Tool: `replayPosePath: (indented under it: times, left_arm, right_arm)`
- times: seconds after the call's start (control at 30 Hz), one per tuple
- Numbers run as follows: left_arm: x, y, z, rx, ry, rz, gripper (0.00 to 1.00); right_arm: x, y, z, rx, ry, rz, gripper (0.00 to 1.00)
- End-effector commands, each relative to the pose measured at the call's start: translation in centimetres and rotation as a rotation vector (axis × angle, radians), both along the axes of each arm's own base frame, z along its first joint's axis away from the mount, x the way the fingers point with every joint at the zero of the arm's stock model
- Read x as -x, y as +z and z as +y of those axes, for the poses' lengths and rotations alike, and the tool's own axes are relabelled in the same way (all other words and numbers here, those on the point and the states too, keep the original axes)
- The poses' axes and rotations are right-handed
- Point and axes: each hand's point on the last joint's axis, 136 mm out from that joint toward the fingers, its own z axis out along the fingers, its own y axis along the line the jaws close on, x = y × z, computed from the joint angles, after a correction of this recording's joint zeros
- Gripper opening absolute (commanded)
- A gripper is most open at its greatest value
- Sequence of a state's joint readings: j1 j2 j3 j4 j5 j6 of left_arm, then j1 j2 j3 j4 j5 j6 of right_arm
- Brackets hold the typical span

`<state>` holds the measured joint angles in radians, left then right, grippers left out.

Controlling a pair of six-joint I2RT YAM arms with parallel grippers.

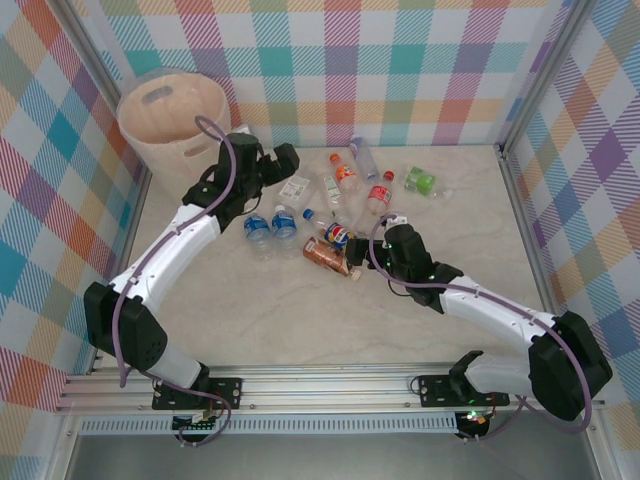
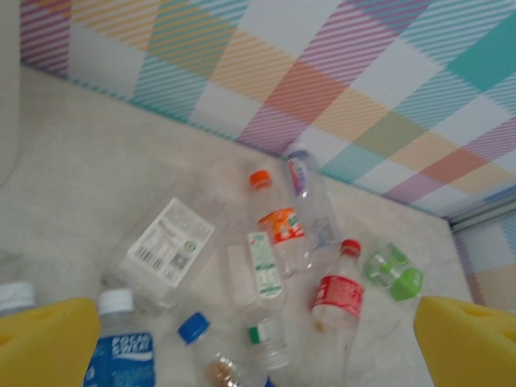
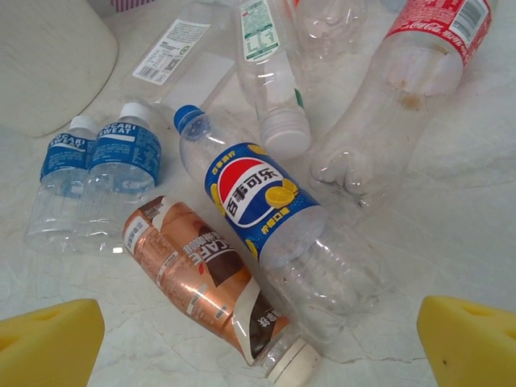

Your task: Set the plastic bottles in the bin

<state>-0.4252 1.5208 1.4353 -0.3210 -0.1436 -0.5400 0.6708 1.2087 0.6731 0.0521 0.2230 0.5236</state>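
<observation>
The robot's left gripper has clear marble (image 1: 228, 258) beside the outer blue-labelled bottle, so it should keep moving down until its open fingers straddle that bottle's label (image 1: 256, 224), then close.
The cream-white bin (image 1: 170, 115) stands at the far left corner; its wall (image 3: 48, 56) also shows in the right wrist view. Several plastic bottles lie scattered mid-table: two blue-labelled (image 1: 270, 226), a brown one (image 1: 325, 257), a red-labelled one (image 1: 379, 192) and a green one (image 1: 420, 181). My left gripper (image 1: 283, 160) hovers beside the bin, open and empty (image 2: 258, 355), looking down on the red-labelled (image 2: 339, 297) and orange-labelled (image 2: 279, 224) bottles. My right gripper (image 1: 388, 232) is open (image 3: 258, 355) just above the brown bottle (image 3: 201, 278) and a blue Pepsi bottle (image 3: 254, 197).
Checked walls close in the table at the back and both sides, with a metal post (image 1: 520, 110) at the right. Bare marble table (image 1: 300, 320) lies between the bottles and the arm bases. A flat clear bottle with a white label (image 2: 169, 242) lies nearest the bin.
</observation>
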Motion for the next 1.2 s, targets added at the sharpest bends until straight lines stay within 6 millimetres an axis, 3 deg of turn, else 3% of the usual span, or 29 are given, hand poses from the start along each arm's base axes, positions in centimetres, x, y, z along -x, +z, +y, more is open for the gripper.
replayPosePath:
  times: [0.0,0.17,0.33,0.6,0.83,1.03,1.17]
  left_arm:
    - [1.6,-3.0,1.0,-0.037,0.034,0.096,1.00]
    - [2.8,-6.6,1.8,-0.098,0.041,0.176,1.00]
    - [3.9,-10.1,4.4,-0.201,0.119,0.261,1.00]
    - [3.9,-15.5,7.5,-0.264,0.158,0.365,1.00]
    - [3.3,-19.0,7.7,-0.303,0.118,0.448,1.00]
    - [2.8,-20.8,7.9,-0.323,0.124,0.486,1.00]
    - [2.8,-22.2,8.3,-0.336,0.137,0.529,1.00]
  right_arm:
    - [0.2,1.9,1.3,-0.058,0.060,-0.033,1.00]
    - [0.0,2.4,1.5,-0.060,0.072,-0.047,1.00]
    - [0.0,2.4,1.6,-0.071,0.077,-0.073,1.00]
    - [0.0,2.5,0.8,-0.073,0.035,-0.081,1.00]
    - [-0.2,3.8,-0.3,-0.120,-0.019,-0.171,1.00]
    - [-1.0,2.9,-2.0,-0.049,-0.139,-0.089,1.00]
    - [-1.1,3.0,-1.8,-0.052,-0.137,-0.090,1.00]
